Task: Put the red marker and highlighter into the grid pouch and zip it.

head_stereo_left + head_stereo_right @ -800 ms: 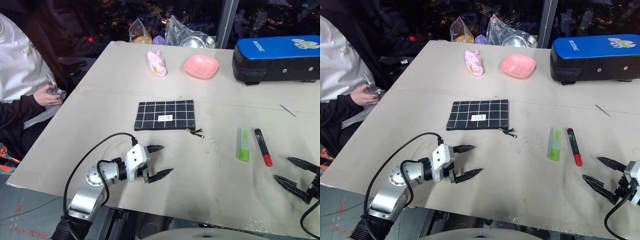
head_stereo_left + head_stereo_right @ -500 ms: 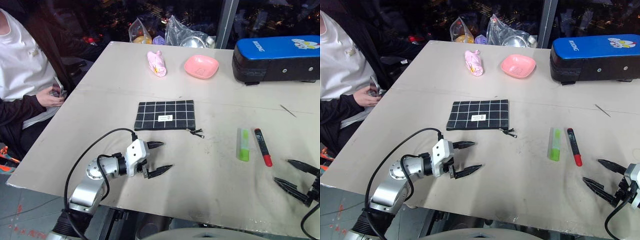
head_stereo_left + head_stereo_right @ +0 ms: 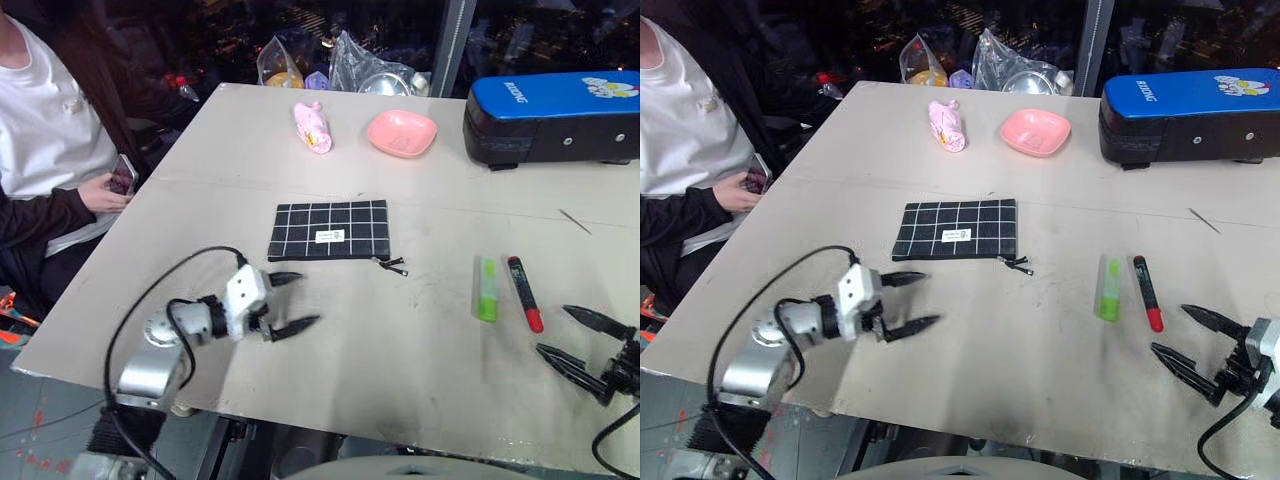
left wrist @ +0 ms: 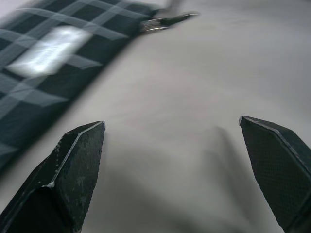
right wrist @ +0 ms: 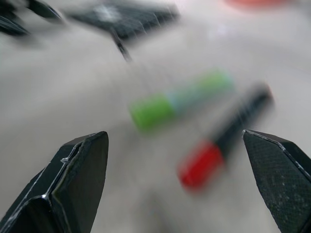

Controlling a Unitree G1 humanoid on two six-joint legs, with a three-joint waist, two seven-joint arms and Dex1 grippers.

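The zipper pull (image 3: 393, 266) is at the corner of the grid pouch's closed (image 3: 330, 229) near edge, so I expect the grid pouch to open along that edge when I pull.
The grid pouch (image 3: 328, 231) lies flat mid-table, black with white lines and a small white label, its zipper pull (image 3: 392, 264) at the near right corner. To its right lie the lime-green highlighter (image 3: 487, 288) and the red marker (image 3: 524, 293), side by side. My left gripper (image 3: 308, 298) is open just in front of the pouch's near edge, holding nothing. The left wrist view shows the pouch (image 4: 43, 63) ahead of its fingers. My right gripper (image 3: 553, 329) is open, near the table's front right, just short of the marker. Its wrist view shows the highlighter (image 5: 180, 99) and marker (image 5: 223, 145) ahead.
A big blue-and-black case (image 3: 555, 115) stands at the back right. A pink bowl (image 3: 402, 132), a pink bundle (image 3: 314, 127) and plastic bags (image 3: 370, 70) sit along the back. A person (image 3: 50, 150) sits at the table's left, holding a phone. A thin stick (image 3: 575, 222) lies at right.
My left arm has swung left and its gripper has drawn closer to the pouch's near edge. My right gripper has edged a little toward the marker. Both stay open.
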